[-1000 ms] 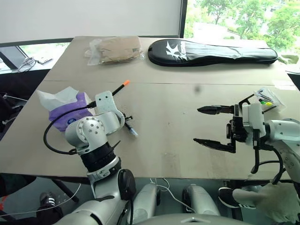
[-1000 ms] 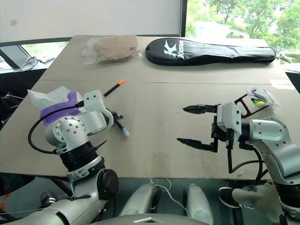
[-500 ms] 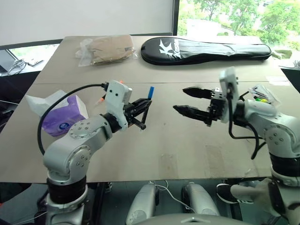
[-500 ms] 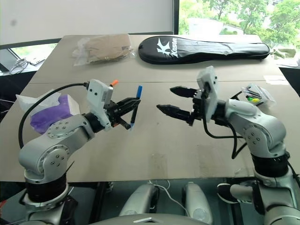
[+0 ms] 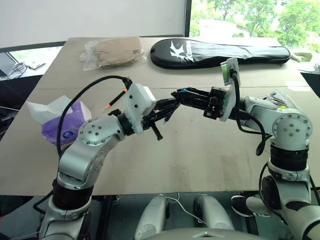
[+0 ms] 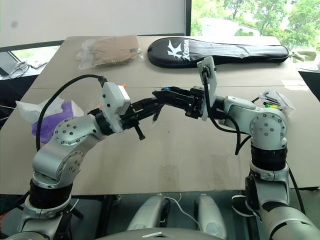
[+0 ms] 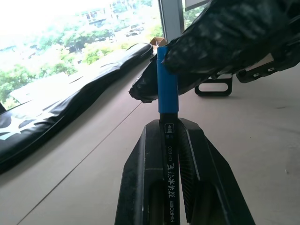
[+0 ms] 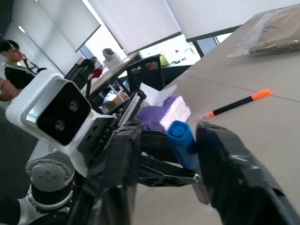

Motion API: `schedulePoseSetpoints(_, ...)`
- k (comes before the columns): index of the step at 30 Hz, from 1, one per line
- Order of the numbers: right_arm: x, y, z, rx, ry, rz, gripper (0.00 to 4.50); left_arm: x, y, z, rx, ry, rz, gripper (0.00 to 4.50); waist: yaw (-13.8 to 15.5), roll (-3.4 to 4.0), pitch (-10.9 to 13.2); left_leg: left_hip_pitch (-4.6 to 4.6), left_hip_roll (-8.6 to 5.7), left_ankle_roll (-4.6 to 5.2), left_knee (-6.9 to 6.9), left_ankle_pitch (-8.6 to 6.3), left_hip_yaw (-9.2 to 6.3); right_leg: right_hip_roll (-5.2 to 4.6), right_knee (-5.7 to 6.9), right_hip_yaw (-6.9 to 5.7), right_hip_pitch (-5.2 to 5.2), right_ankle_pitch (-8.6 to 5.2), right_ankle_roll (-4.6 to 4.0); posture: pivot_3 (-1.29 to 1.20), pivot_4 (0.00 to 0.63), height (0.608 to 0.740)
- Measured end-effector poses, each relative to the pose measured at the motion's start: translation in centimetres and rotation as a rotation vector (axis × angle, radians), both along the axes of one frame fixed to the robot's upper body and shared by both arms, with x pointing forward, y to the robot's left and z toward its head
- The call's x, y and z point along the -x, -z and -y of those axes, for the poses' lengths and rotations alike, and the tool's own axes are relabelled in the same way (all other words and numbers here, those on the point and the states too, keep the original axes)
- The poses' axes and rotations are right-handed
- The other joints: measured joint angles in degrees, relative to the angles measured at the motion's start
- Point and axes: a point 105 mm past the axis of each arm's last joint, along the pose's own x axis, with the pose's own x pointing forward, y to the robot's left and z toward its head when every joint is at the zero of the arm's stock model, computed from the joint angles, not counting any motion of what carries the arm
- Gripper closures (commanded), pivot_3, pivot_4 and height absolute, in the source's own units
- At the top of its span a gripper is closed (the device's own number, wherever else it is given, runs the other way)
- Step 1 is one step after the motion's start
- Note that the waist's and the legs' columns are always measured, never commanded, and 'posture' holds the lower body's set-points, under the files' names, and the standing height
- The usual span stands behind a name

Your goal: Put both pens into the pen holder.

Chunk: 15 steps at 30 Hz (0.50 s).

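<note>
Next, my right gripper takes the blue cap so that my left gripper is free to get the orange-capped pen point(image 5: 116, 98), because the pen holder point(image 6: 276, 100) is far from my left gripper.
My left gripper point(image 7: 171, 124) is shut on the black barrel of the blue-capped pen point(image 7: 167, 84) and holds it in the air over the table's middle. My right gripper point(image 8: 168, 131) meets it from the right. Its fingers flank the blue cap point(image 8: 182, 143), one pad against the cap and a narrow gap on the other side. The orange-capped pen point(image 8: 239, 104) lies flat on the table behind my left arm, near the tissue pack. The pen holder point(image 6: 272, 98), black-framed with clear walls, sits on the table at the right, beyond my right arm.
A long black racket case point(image 5: 220, 52) and a bagged brown item point(image 5: 117, 50) lie along the table's far side. A purple tissue pack point(image 5: 65, 125) sits at the left edge. A person point(image 8: 9, 61) stands beyond the table in the right wrist view.
My left gripper lifted the blue-capped pen off the table and swung it right. My right gripper came left to meet it, and its wide-open fingers narrowed around the cap.
</note>
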Motion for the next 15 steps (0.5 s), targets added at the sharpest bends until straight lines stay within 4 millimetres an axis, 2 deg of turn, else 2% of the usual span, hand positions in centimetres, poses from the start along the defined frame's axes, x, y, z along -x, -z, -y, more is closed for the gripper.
schedulePoseSetpoints(3,-0.09,0.16,-0.13,0.006,0.01,-0.011,2.74,-0.12,-0.02,0.15,-0.008,0.001,0.014,4.5,-0.14,0.01,0.0,0.0,0.05,0.0,0.0,0.0,0.05,0.07,0.05,0.0,-0.05,0.0,0.0,0.0,0.15,0.74)
schedulePoseSetpoints(5,-0.19,0.23,-0.13,0.01,0.018,-0.014,3.25,-0.06,-0.09,0.24,-0.005,0.007,0.02,4.5,-0.09,0.0,0.0,0.0,0.05,0.01,0.01,0.0,0.05,0.06,0.06,-0.01,-0.06,0.0,0.0,0.0,0.15,0.74)
schedulePoseSetpoints(8,-0.61,0.48,0.13,0.019,0.042,-0.026,4.35,-0.04,-0.15,0.24,-0.009,0.009,0.031,4.5,-0.06,0.01,0.0,0.0,0.04,0.01,0.02,0.0,0.1,0.06,0.06,-0.03,-0.06,0.0,0.01,0.0,0.15,0.74)
schedulePoseSetpoints(13,-0.68,0.47,0.27,0.024,0.048,-0.022,4.4,-0.13,-0.07,0.24,-0.006,0.013,0.031,4.5,-0.08,0.01,0.01,0.0,0.06,0.02,0.01,-0.01,0.11,0.09,0.07,-0.05,-0.07,0.0,0.01,0.0,0.15,0.74)
schedulePoseSetpoints(15,-0.7,0.45,0.31,0.024,0.05,-0.021,4.4,-0.11,-0.08,0.3,0.007,0.019,0.023,3.63,-0.07,0.01,0.01,0.0,0.06,0.02,0.02,-0.01,0.11,0.09,0.07,-0.06,-0.07,0.0,0.01,0.0,0.15,0.74)
